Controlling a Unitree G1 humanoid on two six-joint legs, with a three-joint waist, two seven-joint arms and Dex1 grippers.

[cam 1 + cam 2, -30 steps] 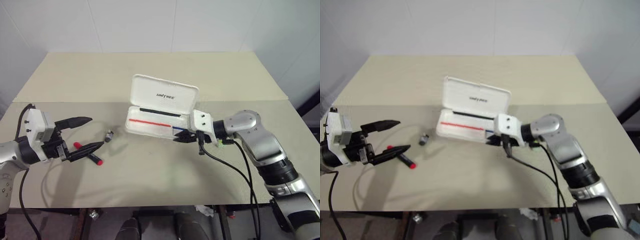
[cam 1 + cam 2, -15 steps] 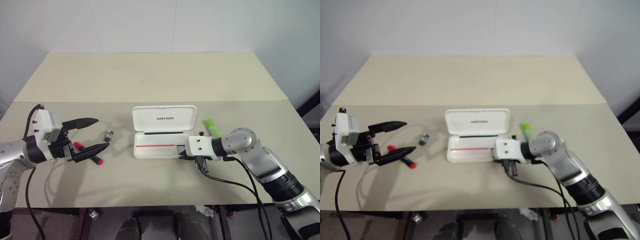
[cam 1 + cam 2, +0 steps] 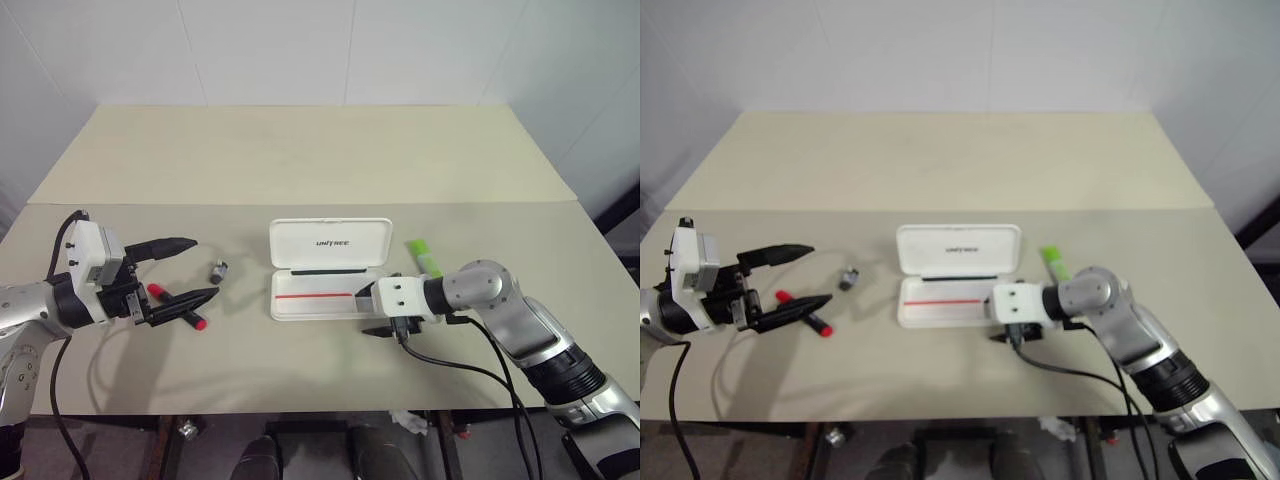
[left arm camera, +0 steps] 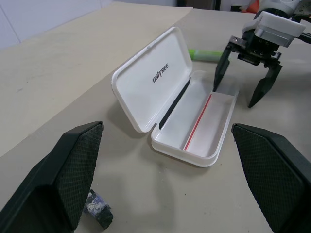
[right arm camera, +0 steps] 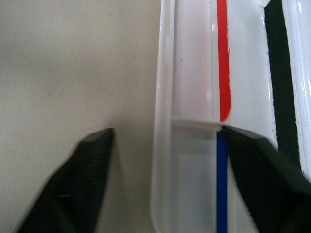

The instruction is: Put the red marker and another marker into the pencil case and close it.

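Note:
My gripper will lower the red marker [image 3: 194, 318] into the long slot [image 3: 320, 284] behind the red stripe, and the marker will lie flat there because it is shorter than the slot.
The white pencil case [image 3: 315, 301] lies open and flat at the table's middle, its lid [image 3: 330, 243] leaning back; a red and blue stripe runs inside. My right gripper [image 3: 370, 313] stands open over the case's front right corner, one finger inside the tray and one outside its wall [image 5: 167, 145]. The lime-green marker [image 3: 424, 257] lies on the table just right of the case. The red marker [image 3: 156, 291] lies at the left, partly under the lower finger of my left gripper [image 3: 205, 266], which is open and holds nothing.
A small grey-black cylinder [image 3: 218, 270] lies between the left gripper and the case. A black cable [image 3: 450, 365] loops from the right wrist over the table's front edge. A seam [image 3: 300, 204] crosses the table behind the case.
The case, held up and tilted by the shut right gripper a second ago, has come down flat on the table, and the right gripper has opened. The left gripper moved slightly to the right.

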